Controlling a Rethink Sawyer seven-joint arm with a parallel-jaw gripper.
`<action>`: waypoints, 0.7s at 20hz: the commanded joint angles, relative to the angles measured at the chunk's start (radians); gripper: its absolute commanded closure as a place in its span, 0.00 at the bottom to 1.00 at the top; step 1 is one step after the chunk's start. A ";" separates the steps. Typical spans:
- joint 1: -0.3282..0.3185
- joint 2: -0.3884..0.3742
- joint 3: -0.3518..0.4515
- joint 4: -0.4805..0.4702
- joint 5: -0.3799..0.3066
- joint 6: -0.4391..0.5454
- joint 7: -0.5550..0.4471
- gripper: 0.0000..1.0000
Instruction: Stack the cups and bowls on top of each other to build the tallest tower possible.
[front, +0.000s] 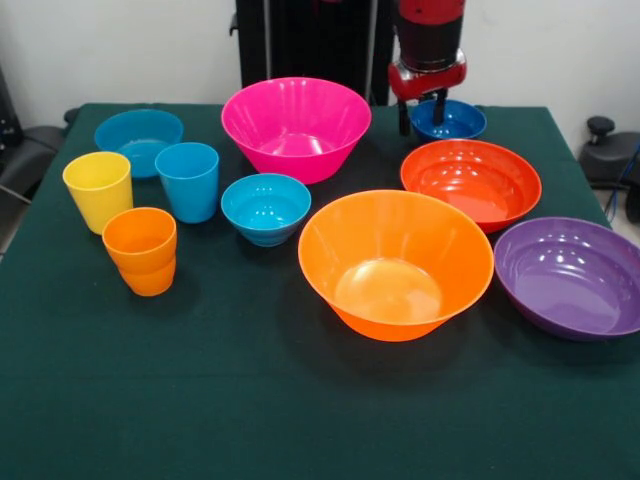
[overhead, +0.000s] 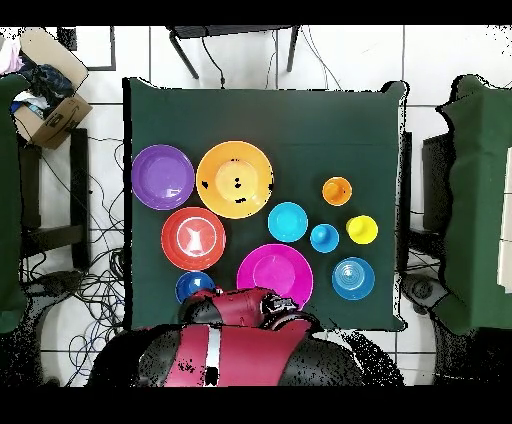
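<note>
My gripper's fingers straddle just one side of the bowl's rim, so the small dark blue bowl (front: 452, 122) will tilt, its free side dipping, when I lift it.
All bowls and cups stand singly on the green table (front: 250, 400); no tower shows. My gripper (front: 422, 112) hangs at the far side over the small dark blue bowl (front: 452, 121), open, with one finger outside its left rim and one inside. In front of it are the red-orange bowl (front: 470, 182), the large orange bowl (front: 396, 262) and the purple bowl (front: 570, 275). The large pink bowl (front: 296, 128), small teal bowl (front: 265, 208) and shallow light blue bowl (front: 139, 140) lie to the left. The yellow cup (front: 98, 190), light blue cup (front: 187, 181) and orange cup (front: 141, 250) stand upright at the left.
In the overhead view the red arm (overhead: 240, 330) covers the gripper and part of the dark blue bowl (overhead: 190, 288). A cardboard box (overhead: 45, 105) and cables lie on the floor beside the table. Other tables stand round the table.
</note>
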 joint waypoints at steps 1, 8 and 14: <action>-0.012 0.062 0.109 -0.118 -0.050 -0.092 0.112 0.00; -0.009 0.075 0.097 -0.116 -0.056 -0.115 0.113 0.00; -0.001 0.072 0.097 -0.122 -0.055 -0.118 0.119 0.00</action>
